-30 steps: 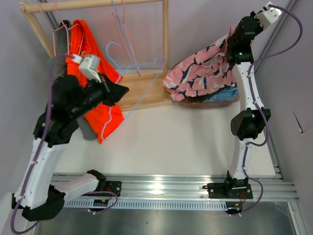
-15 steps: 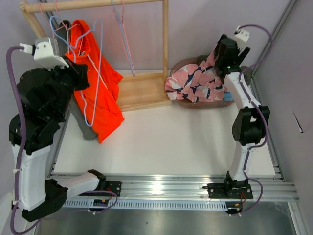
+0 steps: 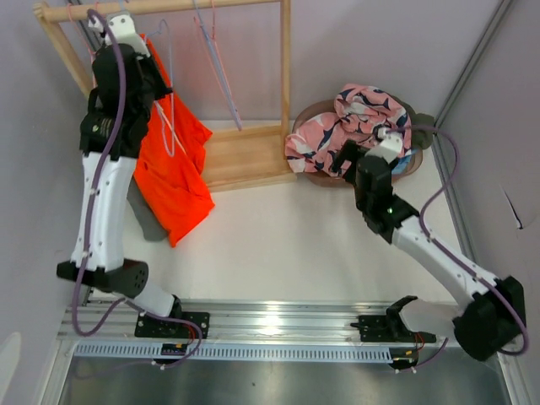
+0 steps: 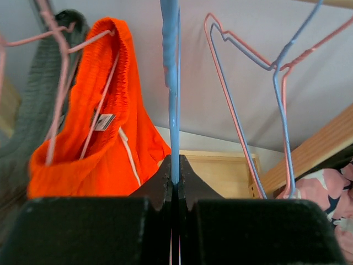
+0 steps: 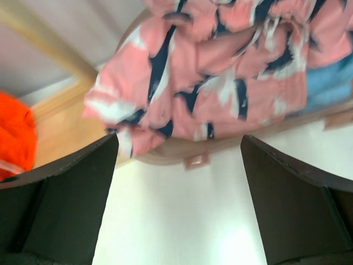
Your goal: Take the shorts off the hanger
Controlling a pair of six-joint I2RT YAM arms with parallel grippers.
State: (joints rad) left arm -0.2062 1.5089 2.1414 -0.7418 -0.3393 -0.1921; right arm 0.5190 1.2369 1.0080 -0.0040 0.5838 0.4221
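Note:
I should have my left gripper, holding the empty blue hanger (image 3: 171, 94) beside the orange shorts, leave it on the rail before taking the orange shorts' pink hanger (image 4: 100, 105).
My left gripper (image 4: 175, 174) is shut on the wire of a blue hanger (image 4: 172, 66) and is raised beside the rack's rail (image 3: 169, 8). In the top view the left gripper (image 3: 154, 76) is next to the orange shorts (image 3: 173, 160), which hang on a pink hanger (image 4: 60, 83). Grey shorts (image 4: 38, 105) hang behind them. The pink floral shorts (image 3: 337, 126) lie heaped in a basket (image 5: 220, 146) over light blue shorts (image 5: 331, 83). My right gripper (image 5: 179, 187) is open and holds nothing, just in front of the basket.
Two bare hangers, pink and blue (image 4: 231, 110), hang from the rail. The wooden rack's base (image 3: 245, 156) lies between the orange shorts and the basket. A metal rail (image 3: 278, 321) carries the arm bases at the near edge.
The right gripper brought the pink floral shorts down into the basket, opened and drew back low. The left arm swung up to the rail with the blue hanger.

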